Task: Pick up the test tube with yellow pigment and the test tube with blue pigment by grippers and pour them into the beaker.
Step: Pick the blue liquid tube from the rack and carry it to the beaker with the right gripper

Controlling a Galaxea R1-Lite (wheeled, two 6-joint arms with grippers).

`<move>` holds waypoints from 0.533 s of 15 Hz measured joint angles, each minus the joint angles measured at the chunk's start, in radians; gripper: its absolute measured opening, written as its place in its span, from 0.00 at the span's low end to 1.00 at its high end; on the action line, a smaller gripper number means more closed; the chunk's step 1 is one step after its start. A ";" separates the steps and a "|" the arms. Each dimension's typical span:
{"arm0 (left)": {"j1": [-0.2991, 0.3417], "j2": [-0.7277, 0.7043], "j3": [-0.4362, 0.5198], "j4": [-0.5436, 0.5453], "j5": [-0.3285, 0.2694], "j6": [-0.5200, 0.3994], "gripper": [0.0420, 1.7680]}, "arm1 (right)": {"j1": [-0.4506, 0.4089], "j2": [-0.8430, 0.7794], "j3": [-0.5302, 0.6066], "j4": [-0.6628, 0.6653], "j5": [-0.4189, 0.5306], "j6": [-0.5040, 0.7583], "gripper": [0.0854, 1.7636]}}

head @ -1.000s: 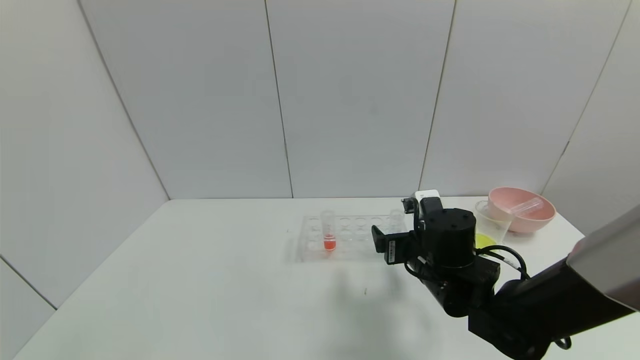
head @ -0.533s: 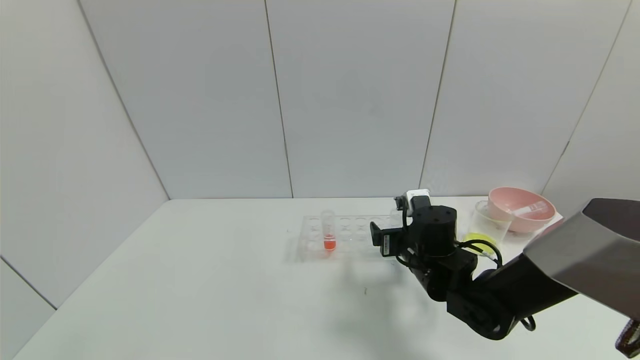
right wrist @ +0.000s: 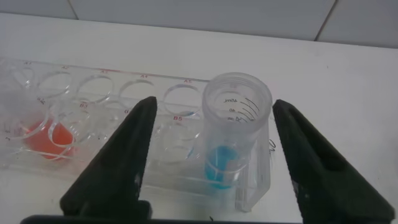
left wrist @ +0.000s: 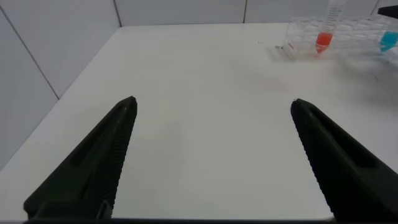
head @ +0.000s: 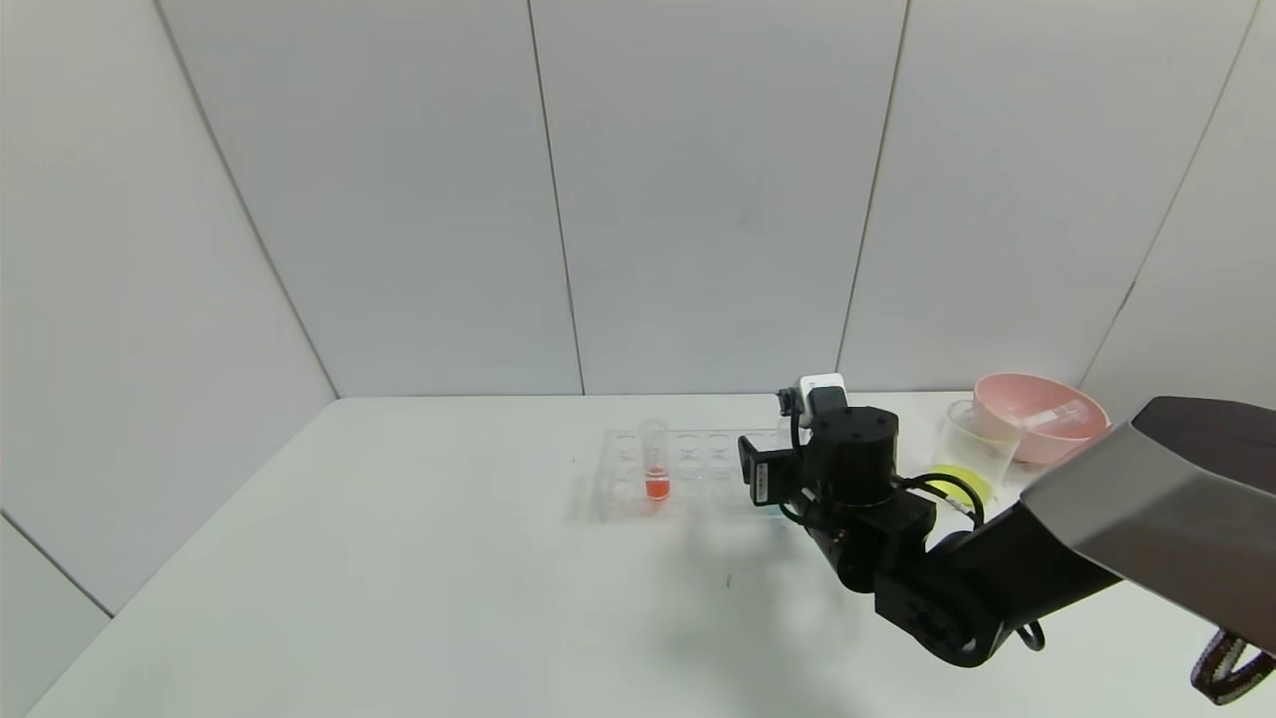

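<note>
The beaker's bottom is covered with yellow liquid (head: 963,484), so the blue pigment (right wrist: 222,165) will blend in and make it green when I pour the test tube.
The test tube with blue pigment (right wrist: 233,134) stands upright in the end hole of the clear tube rack (right wrist: 93,93). My right gripper (right wrist: 214,102) is open, with one finger on each side of this tube and not touching it. In the head view my right wrist (head: 847,459) hangs over the rack's right end (head: 688,464) and hides the tube. The beaker (head: 972,449) stands right of the arm with yellow liquid at its bottom. No tube holding yellow liquid shows. My left gripper (left wrist: 212,102) is open and empty over bare table, far from the rack.
A tube with orange-red liquid (head: 655,464) stands in the rack's left part. A pink bowl (head: 1042,414) holding an empty clear tube sits behind the beaker at the back right. White walls close the table's back and left.
My right arm has moved a little left and away from me, over the rack's right end. It now hides the tube standing there.
</note>
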 joint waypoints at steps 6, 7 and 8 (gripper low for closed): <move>0.000 0.000 0.000 0.000 0.000 0.000 1.00 | 0.007 -0.002 0.006 -0.002 -0.007 -0.001 0.26; 0.000 0.000 0.000 0.000 -0.001 0.000 1.00 | 0.008 -0.003 0.007 -0.003 -0.008 -0.001 0.26; 0.000 0.000 0.000 0.000 0.000 0.000 1.00 | 0.008 -0.003 0.008 -0.006 -0.008 -0.001 0.26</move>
